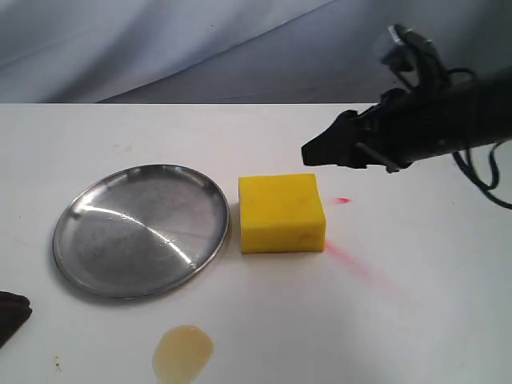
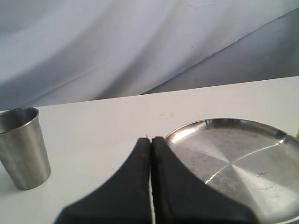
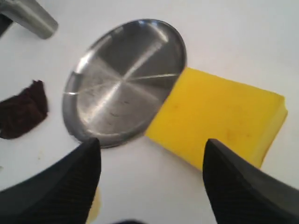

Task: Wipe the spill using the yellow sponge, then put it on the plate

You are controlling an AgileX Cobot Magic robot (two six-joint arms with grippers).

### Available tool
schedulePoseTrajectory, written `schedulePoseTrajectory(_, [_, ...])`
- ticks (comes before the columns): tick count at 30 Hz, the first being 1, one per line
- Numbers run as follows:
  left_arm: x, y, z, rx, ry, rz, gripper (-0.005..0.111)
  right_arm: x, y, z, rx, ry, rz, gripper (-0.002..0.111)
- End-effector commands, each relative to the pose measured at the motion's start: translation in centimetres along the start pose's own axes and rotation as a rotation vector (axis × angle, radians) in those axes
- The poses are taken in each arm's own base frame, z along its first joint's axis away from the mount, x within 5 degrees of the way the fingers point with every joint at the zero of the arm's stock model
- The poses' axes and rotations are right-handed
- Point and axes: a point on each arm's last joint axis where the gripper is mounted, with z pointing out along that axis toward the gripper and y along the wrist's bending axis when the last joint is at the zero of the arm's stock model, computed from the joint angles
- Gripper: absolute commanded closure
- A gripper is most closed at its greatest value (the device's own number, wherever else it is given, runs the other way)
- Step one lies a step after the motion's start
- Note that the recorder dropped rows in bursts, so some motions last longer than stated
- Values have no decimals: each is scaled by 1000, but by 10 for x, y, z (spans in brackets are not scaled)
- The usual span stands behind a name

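Note:
I should keep lowering my right gripper, fingers open, until it closes on the yellow sponge's far end [image 1: 307, 198], since that end lies free, clear of the steel plate.
The yellow sponge [image 1: 282, 213] [image 3: 219, 119] lies flat on the white table, just right of the steel plate [image 1: 76, 240] [image 3: 124, 81] [image 2: 233, 158]. A pale amber spill [image 1: 183, 353] sits near the front edge, below the plate; only its edge shows in the right wrist view. My right gripper [image 1: 314, 154] [image 3: 152, 142] hovers open above and in front of the sponge's right side, nothing between its fingers. At the front left edge my left gripper [image 2: 151, 140] [image 1: 10, 312] hovers shut and empty, pointing at the plate's rim.
A pink-red streak [image 1: 356, 268] and dot [image 1: 343, 200] mark the table right of the sponge. A steel cup [image 2: 23, 147] [image 3: 30, 16] stands left of the plate. Grey cloth hangs behind the table.

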Motion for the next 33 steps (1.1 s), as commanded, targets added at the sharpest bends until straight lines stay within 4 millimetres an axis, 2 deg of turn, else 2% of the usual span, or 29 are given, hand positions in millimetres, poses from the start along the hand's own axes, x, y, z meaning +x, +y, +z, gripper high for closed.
schedulePoseTrajectory(1, [1, 0, 0, 5, -5, -3, 107, -17, -30, 51, 130, 125, 53, 46])
schedulePoseTrajectory(6, [1, 0, 0, 5, -5, -3, 107, -18, -52, 85, 111, 198, 107, 38])
schedulePoseTrajectory(14, [1, 0, 0, 5, -5, -3, 107, 10, -79, 125, 96, 322, 186, 38])
schedulePoseTrajectory(17, [1, 0, 0, 5, -5, -3, 107, 19, -86, 133, 98, 354, 212, 42])
schedulePoseTrajectory(19, [1, 0, 0, 5, -5, -3, 107, 23, -89, 136, 115, 362, 237, 55])
schedulePoseTrajectory(24, [1, 0, 0, 5, -5, -3, 107, 21, -88, 133, 120, 372, 224, 105])
schedulePoseTrajectory(25, [1, 0, 0, 5, -5, -3, 107, 21, -85, 131, 106, 380, 205, 108])
schedulePoseTrajectory(29, [1, 0, 0, 5, -5, -3, 107, 11, -71, 115, 74, 371, 176, 108])
schedulePoseTrajectory(33, [1, 0, 0, 5, -5, -3, 107, 7, -52, 85, 98, 308, 143, 108])
